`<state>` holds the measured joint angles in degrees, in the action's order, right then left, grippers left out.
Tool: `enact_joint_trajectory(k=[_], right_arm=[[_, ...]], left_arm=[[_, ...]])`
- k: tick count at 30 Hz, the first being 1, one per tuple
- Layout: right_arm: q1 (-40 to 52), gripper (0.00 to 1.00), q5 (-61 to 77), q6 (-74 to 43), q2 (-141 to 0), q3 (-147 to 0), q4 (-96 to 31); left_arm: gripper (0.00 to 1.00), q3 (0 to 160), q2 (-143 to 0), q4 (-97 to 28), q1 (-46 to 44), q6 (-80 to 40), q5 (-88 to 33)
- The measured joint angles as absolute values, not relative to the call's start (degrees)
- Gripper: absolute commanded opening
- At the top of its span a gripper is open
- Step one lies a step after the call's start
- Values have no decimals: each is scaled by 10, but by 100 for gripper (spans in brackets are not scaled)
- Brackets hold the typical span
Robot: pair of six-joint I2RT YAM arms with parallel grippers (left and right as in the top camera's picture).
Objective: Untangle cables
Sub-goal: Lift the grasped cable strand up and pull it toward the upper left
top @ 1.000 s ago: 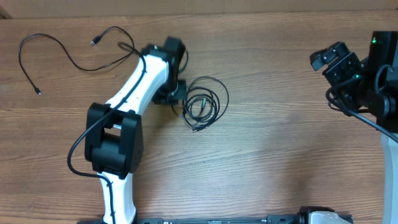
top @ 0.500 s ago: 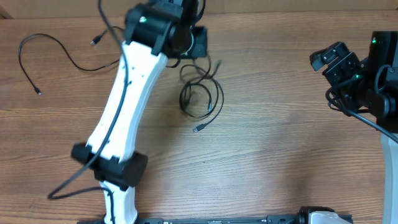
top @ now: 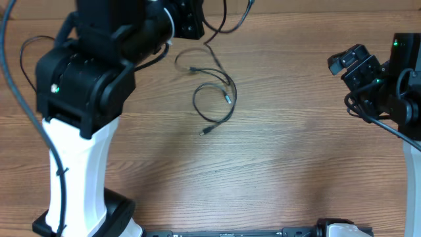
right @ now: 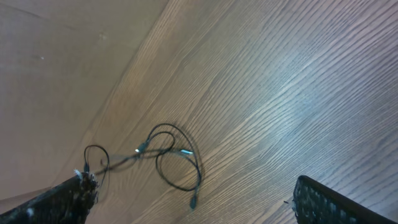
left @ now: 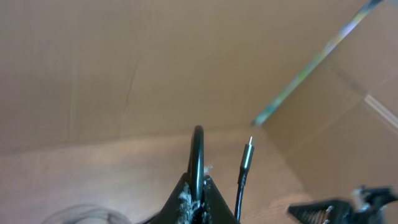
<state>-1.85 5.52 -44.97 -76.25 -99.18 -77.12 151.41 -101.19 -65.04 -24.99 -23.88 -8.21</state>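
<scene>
My left gripper's cable still goes from the far edge into the loose loop [top: 220,99]. I should swing back and pull the cable toward the open side edge [top: 18,141].
My left gripper [top: 192,18] is raised high over the table's far edge, shut on a thin black cable [left: 198,149]. In the left wrist view the cable arches up out of the closed fingertips [left: 186,198]. A silvery-tipped plug [left: 248,154] hangs just right of them. From that grip a cord runs down to the loose loop of cables [top: 216,99] on the wood, with plug ends [top: 206,131] sticking out. The same tangle [right: 177,160] shows in the right wrist view. Another cable [top: 25,47] lies far left, partly hidden by the arm. My right gripper [top: 355,62] hovers open at the right edge, holding nothing.
The left arm's white and black body [top: 85,99] covers much of the table's left side. A brown cardboard wall [left: 124,62] stands behind the far edge. The right arm's own thick black wiring [top: 375,115] hangs near its gripper.
The left arm has risen and swung toward the far edge with a cable in its grip, pulling the coil apart into a wider, looser loop. The right arm has stayed still.
</scene>
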Motion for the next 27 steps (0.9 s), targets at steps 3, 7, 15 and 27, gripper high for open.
enact_joint_trajectory(k=[3, 7, 15, 27], right_arm=[[-18, 100, 55, -450, -762, -992, -771], [-18, 100, 55, -450, -762, -992, -771], [-18, 100, 55, -450, -762, -992, -771], [-18, 100, 55, -450, -762, -992, -771]], left_arm=[[4, 1514, -1000, -606, -250, -239, -84], [4, 1514, -981, -546, -250, -239, -84], [4, 1515, -917, -354, -250, -241, -91], [4, 1522, -894, -276, -250, -241, -91]])
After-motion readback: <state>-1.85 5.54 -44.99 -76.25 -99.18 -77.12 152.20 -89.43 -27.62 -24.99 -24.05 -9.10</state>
